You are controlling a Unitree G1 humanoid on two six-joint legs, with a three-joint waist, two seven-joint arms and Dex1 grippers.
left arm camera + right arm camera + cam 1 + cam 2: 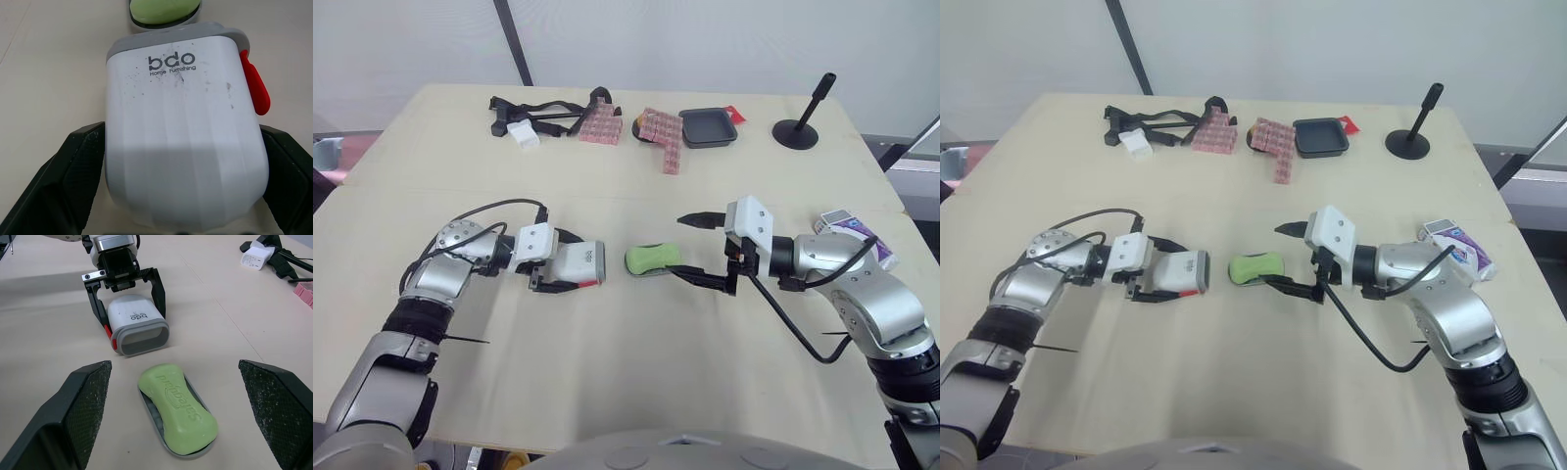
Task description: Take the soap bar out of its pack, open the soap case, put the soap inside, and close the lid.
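Tray and soap (652, 258) will slide together into the white soap case when I push, because the grey tray's rim (153, 418) goes all around the green soap bar.
A green soap bar (653, 258) lies on a shallow grey tray (152, 417) in the middle of the table. Just to its left lies the white soap case (579, 262), with a grey rim and a red tab (254, 88), its opening facing the soap. My left gripper (576, 262) is shut on the case, one black finger (63, 186) on each side. To the right of the soap, my right gripper (697, 250) stands open with its wide pads (83, 401) apart and nothing between them. The purple and white soap pack (854, 235) lies behind my right forearm.
At the back of the table are a black strap with a white adapter (524, 133), pink blocks (600, 125), a second pink block (664, 137), a black dish (708, 127) and a black stand (800, 125). Bare tabletop lies in front of both grippers.
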